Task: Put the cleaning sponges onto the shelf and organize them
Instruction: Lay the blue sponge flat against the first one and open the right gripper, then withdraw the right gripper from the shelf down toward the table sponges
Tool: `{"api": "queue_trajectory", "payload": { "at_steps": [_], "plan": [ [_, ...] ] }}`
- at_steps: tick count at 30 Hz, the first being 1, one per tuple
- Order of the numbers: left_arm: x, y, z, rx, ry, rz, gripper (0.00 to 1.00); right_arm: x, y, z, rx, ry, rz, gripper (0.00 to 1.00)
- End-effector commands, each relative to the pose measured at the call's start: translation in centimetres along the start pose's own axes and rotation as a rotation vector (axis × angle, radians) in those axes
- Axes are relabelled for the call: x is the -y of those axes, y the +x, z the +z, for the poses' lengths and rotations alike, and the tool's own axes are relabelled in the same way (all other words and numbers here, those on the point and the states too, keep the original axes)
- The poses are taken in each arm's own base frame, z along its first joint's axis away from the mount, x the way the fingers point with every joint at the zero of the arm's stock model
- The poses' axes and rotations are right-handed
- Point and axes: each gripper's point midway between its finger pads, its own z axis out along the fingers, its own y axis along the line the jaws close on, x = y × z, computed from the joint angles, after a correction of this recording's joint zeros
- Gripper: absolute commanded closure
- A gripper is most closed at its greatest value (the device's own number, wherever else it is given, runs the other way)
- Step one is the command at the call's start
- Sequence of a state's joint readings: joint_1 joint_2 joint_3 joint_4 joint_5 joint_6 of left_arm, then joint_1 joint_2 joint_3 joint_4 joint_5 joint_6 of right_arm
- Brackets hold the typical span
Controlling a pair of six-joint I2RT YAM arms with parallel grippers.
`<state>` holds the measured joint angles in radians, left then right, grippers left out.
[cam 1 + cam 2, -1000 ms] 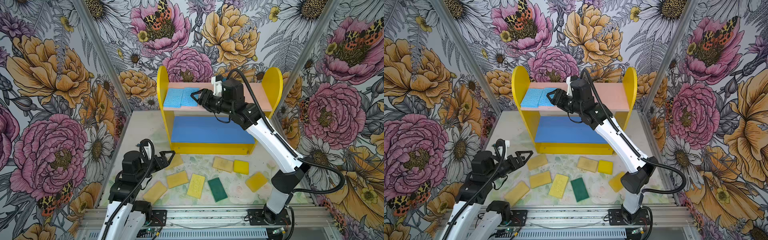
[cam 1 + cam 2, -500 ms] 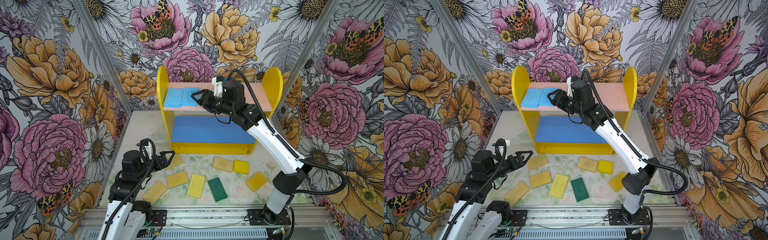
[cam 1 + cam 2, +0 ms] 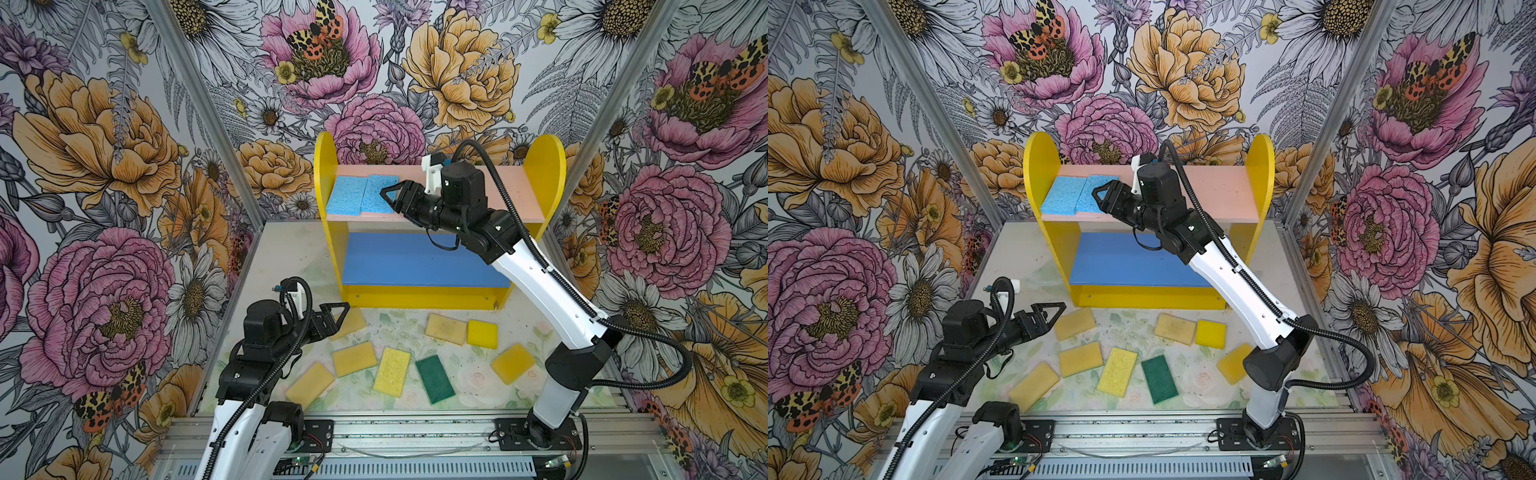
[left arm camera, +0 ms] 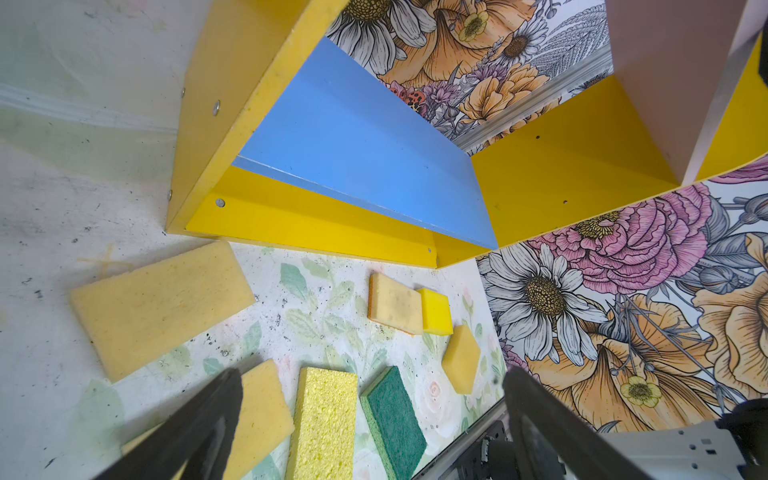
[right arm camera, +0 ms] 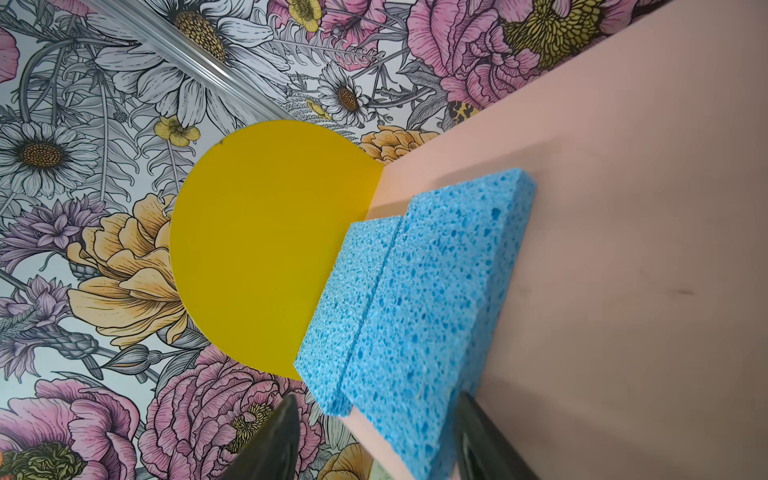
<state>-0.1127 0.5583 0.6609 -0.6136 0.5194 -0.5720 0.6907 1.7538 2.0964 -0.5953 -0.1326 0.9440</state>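
Observation:
My right gripper is to keep going down to the free dark green sponge (image 3: 434,379) and close on its edge, as the light blue sponges (image 3: 365,194) lie lined up together.
The shelf (image 3: 544,166) stands at the back. Two light blue sponges (image 3: 346,195) (image 3: 378,193) lie side by side at the left end of its pink upper board (image 3: 513,195). My right gripper (image 3: 388,195) is open at the front end of the right one (image 5: 419,307), one finger (image 5: 473,432) against its side and the other apart from it. The blue lower board (image 3: 415,257) is bare. On the table lie several tan sponges (image 3: 354,358), a porous pale yellow one (image 3: 391,371), a dark green one (image 3: 435,378) and two yellow ones (image 3: 482,333). My left gripper (image 3: 337,316) hangs open and empty over a tan sponge (image 4: 162,307).
Flowered walls close in the table on three sides. An aluminium rail (image 3: 415,428) with both arm bases runs along the front edge. The right arm (image 3: 552,291) slants across the shelf's right half and above the table's right side.
Almost nothing has moved. The right arm's elbow has shifted slightly to the right, while its gripper stays at the blue sponge. The left arm is still.

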Motion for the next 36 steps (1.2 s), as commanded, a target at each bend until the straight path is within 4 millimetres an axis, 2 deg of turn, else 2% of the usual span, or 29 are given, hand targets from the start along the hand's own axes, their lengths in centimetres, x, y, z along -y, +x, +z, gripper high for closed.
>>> {"api": "queue_trajectory", "payload": {
  "at_steps": [1,13,17,20,23,26,31,36],
  "plan": [
    [0.3,-0.9,-0.5,0.032,-0.009,0.022,0.01,2.5,0.5,-1.1,-0.004,0.107,-0.025,0.39],
    [0.8,-1.0,-0.3,0.010,0.008,-0.011,0.01,2.4,0.1,-6.1,0.050,0.124,-0.107,0.38],
    [1.0,-0.8,-0.1,-0.006,0.021,-0.029,0.01,2.6,1.1,-8.0,0.035,0.117,-0.132,0.37],
    [1.1,-0.6,0.0,-0.021,0.033,-0.040,0.01,2.9,2.7,-9.3,-0.005,0.098,-0.150,0.36],
    [1.1,-0.2,0.2,-0.043,0.041,-0.060,0.01,3.7,5.0,-10.9,-0.055,0.086,-0.178,0.35],
    [1.1,0.4,0.5,-0.074,0.051,-0.083,0.01,5.8,8.0,-12.3,-0.114,0.098,-0.167,0.35],
    [0.8,2.0,1.3,-0.112,0.045,-0.100,0.01,11.8,14.7,-13.4,-0.273,0.176,-0.106,0.35],
    [0.7,4.7,3.2,-0.173,0.058,-0.143,0.01,18.0,21.8,-13.6,-0.444,0.284,-0.094,0.35]
  ]
}}
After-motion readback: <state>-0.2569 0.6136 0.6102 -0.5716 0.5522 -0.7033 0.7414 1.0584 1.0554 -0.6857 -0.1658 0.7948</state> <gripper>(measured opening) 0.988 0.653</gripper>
